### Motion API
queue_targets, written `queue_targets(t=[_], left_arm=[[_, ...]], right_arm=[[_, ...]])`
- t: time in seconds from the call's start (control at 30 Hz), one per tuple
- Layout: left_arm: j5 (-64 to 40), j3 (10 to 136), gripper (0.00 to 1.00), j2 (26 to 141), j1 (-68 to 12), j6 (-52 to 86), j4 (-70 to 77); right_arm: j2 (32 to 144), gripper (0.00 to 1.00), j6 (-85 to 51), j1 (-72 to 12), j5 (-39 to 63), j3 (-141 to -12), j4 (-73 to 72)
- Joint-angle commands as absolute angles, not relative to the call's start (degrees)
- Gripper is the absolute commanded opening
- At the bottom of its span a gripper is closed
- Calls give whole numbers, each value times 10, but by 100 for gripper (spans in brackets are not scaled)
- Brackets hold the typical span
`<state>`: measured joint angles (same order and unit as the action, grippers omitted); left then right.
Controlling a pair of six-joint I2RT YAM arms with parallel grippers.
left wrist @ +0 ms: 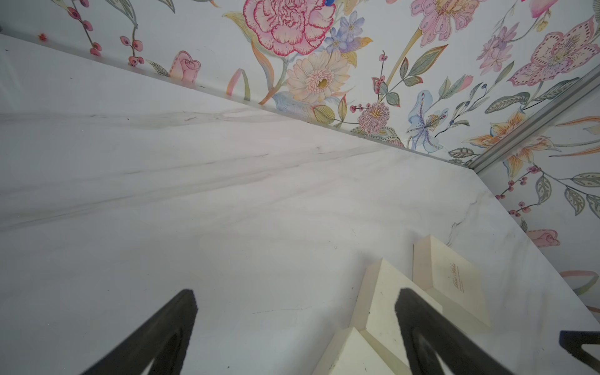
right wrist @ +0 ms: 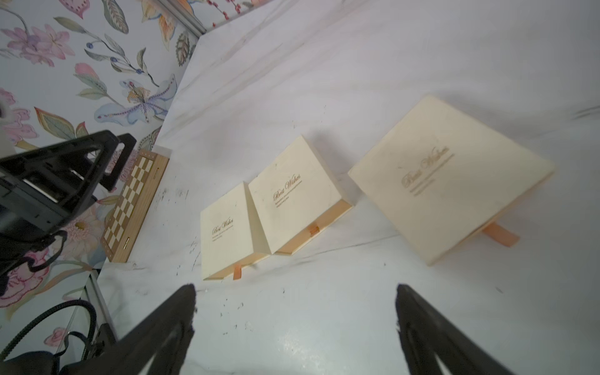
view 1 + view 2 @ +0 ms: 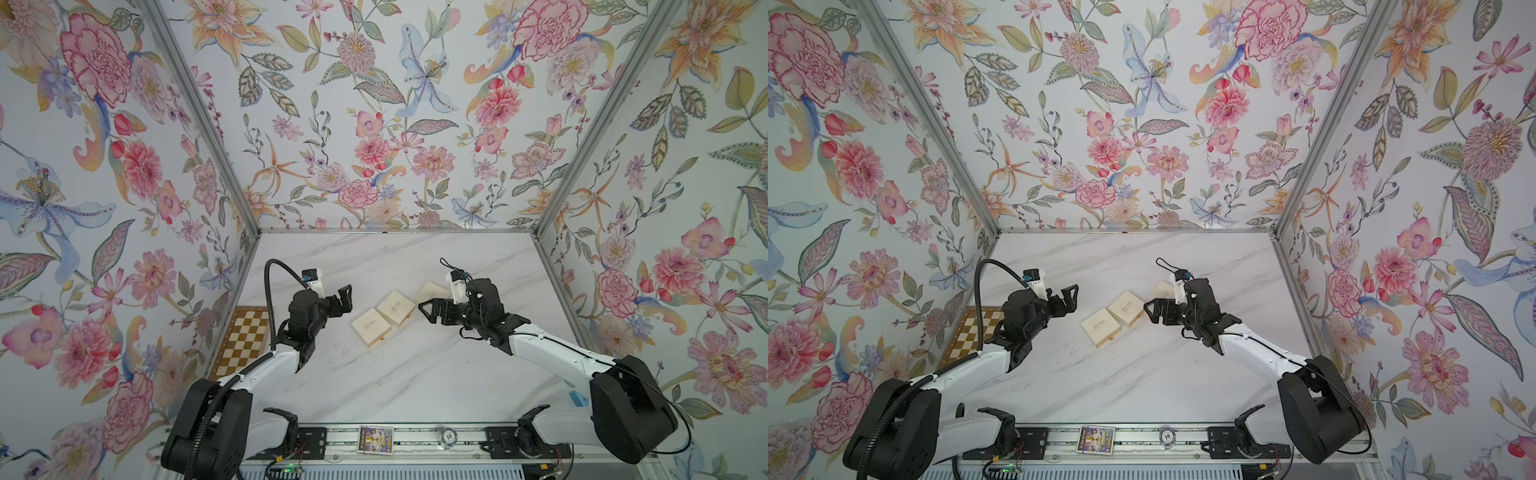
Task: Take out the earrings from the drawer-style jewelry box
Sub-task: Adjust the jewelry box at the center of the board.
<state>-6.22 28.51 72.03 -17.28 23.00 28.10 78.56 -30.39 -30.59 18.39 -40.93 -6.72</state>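
An orange ribbon tab can be seen at the near box's side, so I expect the box's drawer to come straight out there when I hold the box and pull.
Three cream drawer-style jewelry boxes lie in a row on the marble table, each with its drawer shut and an orange ribbon tab: a near-left box, a middle box and a far-right box. The earrings are hidden. My left gripper hovers open just left of the boxes. In front of the far-right box, my right gripper hangs open over bare table. Neither holds anything.
A wooden chessboard lies against the left wall behind the left arm. A playing-card pack and a poker chip sit on the front rail. Floral walls close in the table on three sides.
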Motion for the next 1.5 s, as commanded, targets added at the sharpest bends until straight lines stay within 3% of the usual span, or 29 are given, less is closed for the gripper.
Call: queue_targets(t=[0.0, 0.17, 0.27, 0.4, 0.7, 1.03, 1.47], left_arm=[[-60, 319, 99, 735, -185, 232, 253], [-78, 345, 97, 762, -188, 228, 229], [-97, 366, 91, 781, -188, 228, 202], [-107, 388, 75, 808, -188, 216, 171], [-147, 453, 52, 878, -188, 209, 84], [-143, 551, 42, 998, -187, 194, -38], [-155, 525, 24, 999, -201, 225, -4]], right_arm=[[802, 95, -354, -330, 210, -408, -100], [827, 92, -378, -345, 240, -399, -133], [839, 88, -383, -350, 257, -397, -145], [858, 81, -383, -363, 283, -403, -147], [911, 68, -372, -411, 294, -436, -126], [950, 63, -356, -422, 309, -468, -100], [982, 54, -352, -423, 334, -483, -101]])
